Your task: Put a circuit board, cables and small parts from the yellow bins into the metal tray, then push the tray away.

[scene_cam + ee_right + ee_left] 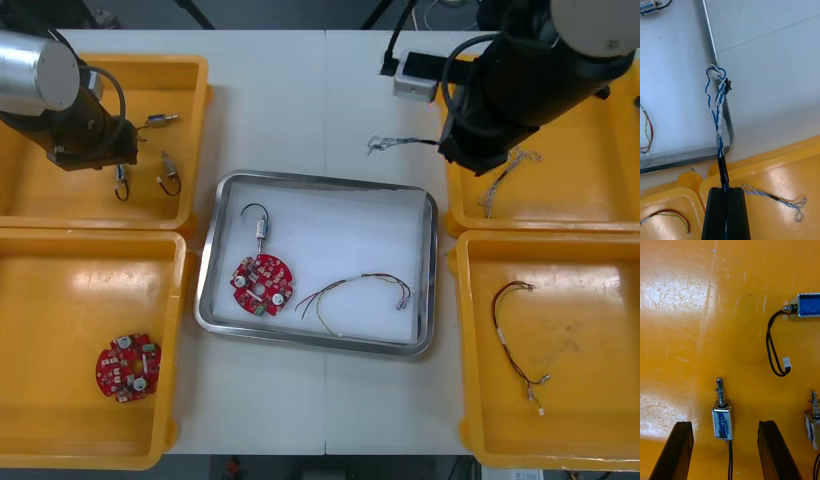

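Observation:
The black lead [122,192] is joined to the small metal part's end [728,440] and is clear of the other parts, so I expect it to hang down and come along freely when I lift the metal part.
My right gripper [725,190] is shut on a twisted blue and white cable [717,108], whose free end hangs over the far right corner of the metal tray [728,127]. In the front view that cable [400,143] sticks out leftward from the right gripper [446,148], above the table beyond the tray [318,342]. The tray holds a round red circuit board [262,283], a small metal part [262,226] with a black lead, and a red and yellow cable [355,293]. My left gripper [725,423] is open over the far left bin [40,200], with a small metal part [722,422] between its fingers [679,450].
Two more small metal parts [808,304] [813,425] lie nearby in that bin. The near left bin holds a second circuit board [128,367]. A red and yellow cable [515,340] lies in the near right bin, and another twisted cable [782,200] in the far right bin.

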Controlling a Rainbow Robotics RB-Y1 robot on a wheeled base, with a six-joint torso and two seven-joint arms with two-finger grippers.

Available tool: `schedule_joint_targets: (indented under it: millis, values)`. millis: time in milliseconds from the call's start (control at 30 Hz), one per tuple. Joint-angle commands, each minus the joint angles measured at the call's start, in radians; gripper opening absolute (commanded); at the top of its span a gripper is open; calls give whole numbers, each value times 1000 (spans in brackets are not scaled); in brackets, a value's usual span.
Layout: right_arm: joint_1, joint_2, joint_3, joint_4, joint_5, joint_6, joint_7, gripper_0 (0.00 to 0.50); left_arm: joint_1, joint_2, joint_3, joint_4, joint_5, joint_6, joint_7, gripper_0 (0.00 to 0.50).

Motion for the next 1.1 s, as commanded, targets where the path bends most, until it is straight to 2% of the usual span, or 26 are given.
schedule_joint_targets:
  millis: [33,233,433,667,767,800,833,1100]
  values:
    - [0,51,106,-31,16,4,-56,0,26,-1,-12,-13,-6,-29,-64,500]
    - [3,84,250,-31,107,-28,-62,0,53,-1,-13,-13,-3,-59,-65,500]
    - [32,88,344,-31,159,-105,-63,0,70,-1,-24,-13,3,-76,-67,500]
    - [73,88,444,-31,280,-192,-53,0,72,-1,-44,-12,3,-97,-55,500]
    - [87,88,459,-31,303,-203,-50,0,72,-1,-44,-10,5,-97,-55,500]
    - [96,88,463,-28,303,-209,-48,0,73,-1,-44,-12,5,-97,-55,220]
    - [98,88,467,-22,300,-212,-45,0,73,-1,-44,-10,6,-97,-55,1]
    - [110,88,494,33,286,-309,-31,0,72,-1,-42,-12,6,-97,-55,0]
